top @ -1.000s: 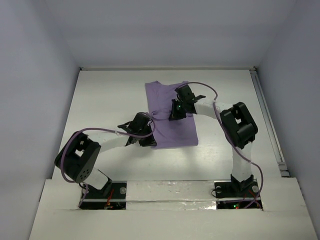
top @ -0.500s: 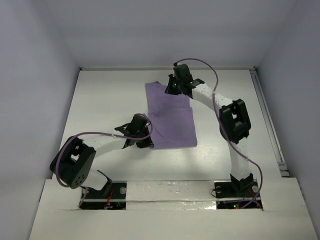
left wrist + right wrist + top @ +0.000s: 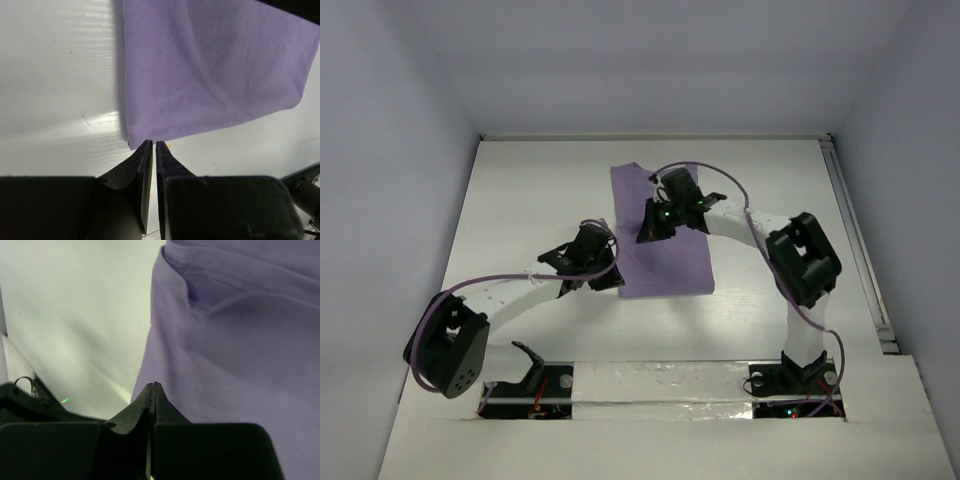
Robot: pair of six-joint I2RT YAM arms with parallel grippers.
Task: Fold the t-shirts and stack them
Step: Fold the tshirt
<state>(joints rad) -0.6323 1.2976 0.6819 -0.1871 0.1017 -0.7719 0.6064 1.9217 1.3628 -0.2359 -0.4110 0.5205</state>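
Next, I open my left gripper's closed fingers, which sit just off the t-shirt's near corner [image 3: 622, 295], and pinch it while my right gripper takes the other near corner [image 3: 711, 291].
The lavender t-shirt [image 3: 672, 262] lies folded into a flat upright rectangle in the middle of the white table [image 3: 540, 200]. My left gripper [image 3: 606, 282] is shut and empty, its tips [image 3: 152, 143] at the shirt's near left corner [image 3: 210, 75], just off the cloth edge. My right gripper [image 3: 647, 232] is shut and sits over the shirt's left side, halfway up. In the right wrist view its tips [image 3: 153, 385] point at the cloth [image 3: 240, 340] beside its left edge, with a folded hem further up. No cloth shows between either pair of jaws.
White walls close the table in at the left, back and right. A metal rail [image 3: 855, 240] runs along the right edge. Both arm bases sit on the taped near ledge [image 3: 660, 385]. Purple cables loop over both arms.
My right gripper went to the shirt's far edge, then came back above the left middle of the cloth. My left gripper shifted slightly up along the shirt's near left corner.
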